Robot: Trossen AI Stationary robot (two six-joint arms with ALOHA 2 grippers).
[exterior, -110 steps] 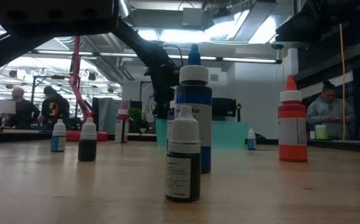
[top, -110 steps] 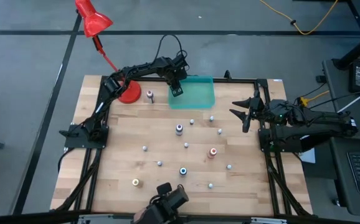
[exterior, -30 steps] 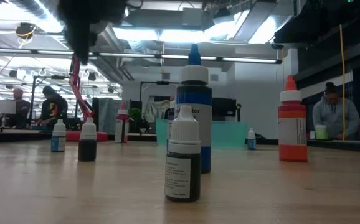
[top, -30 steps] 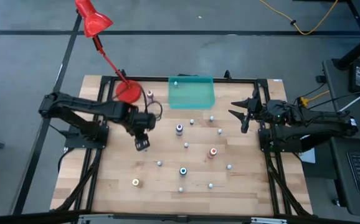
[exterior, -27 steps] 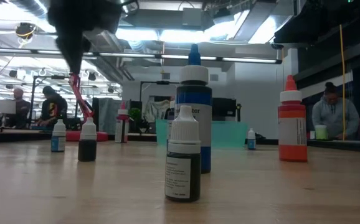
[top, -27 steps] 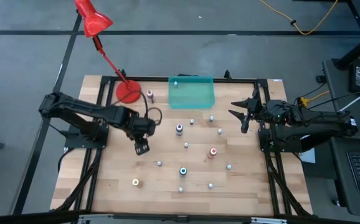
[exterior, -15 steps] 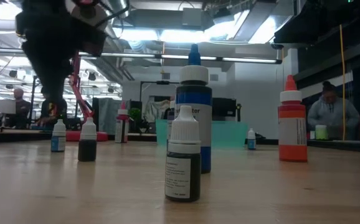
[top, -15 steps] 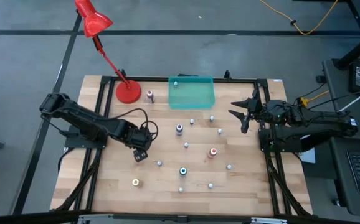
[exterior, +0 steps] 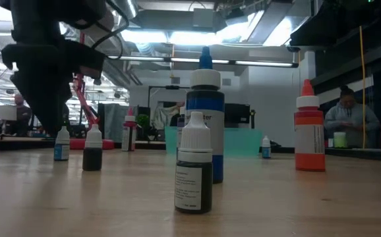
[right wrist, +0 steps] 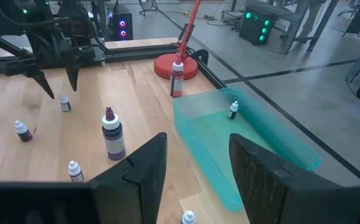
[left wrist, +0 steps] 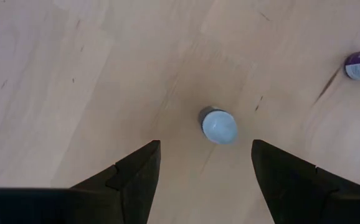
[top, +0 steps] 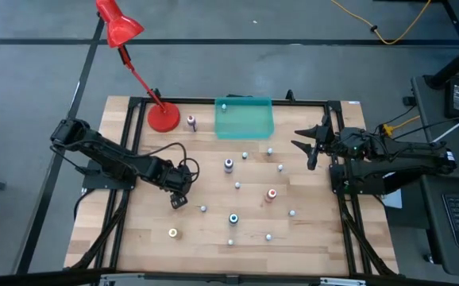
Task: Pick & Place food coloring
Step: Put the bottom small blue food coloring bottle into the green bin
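My left gripper's open fingers end just short of the tiny bottle's white cap (left wrist: 220, 127), so I should bring them around the cap before I close them.
The food coloring bottles stand scattered upright on the wooden table: purple (top: 229, 164), red-orange (top: 271, 193), blue (top: 233, 218), yellow (top: 173, 233), pink (top: 190, 121) and several tiny white-capped ones. One tiny bottle (right wrist: 232, 110) stands in the teal tray (top: 244, 117). My left gripper (top: 179, 199) hangs open, pointing down, just above a tiny white-capped bottle (left wrist: 219, 126) that stands on the table; its fingers touch nothing. My right gripper (top: 309, 147) waits open at the table's right edge.
The red lamp's base (top: 163, 117) stands at the far left beside the pink bottle. A black frame (top: 341, 199) runs round the table. Another tiny bottle (top: 203, 208) stands just right of my left gripper. People sit in the room behind the table.
My left gripper has moved a short way down and toward the front, to over the tiny white-capped bottle. It has opened; one tiny bottle was already in the tray, and the other bottles have stayed where they were.
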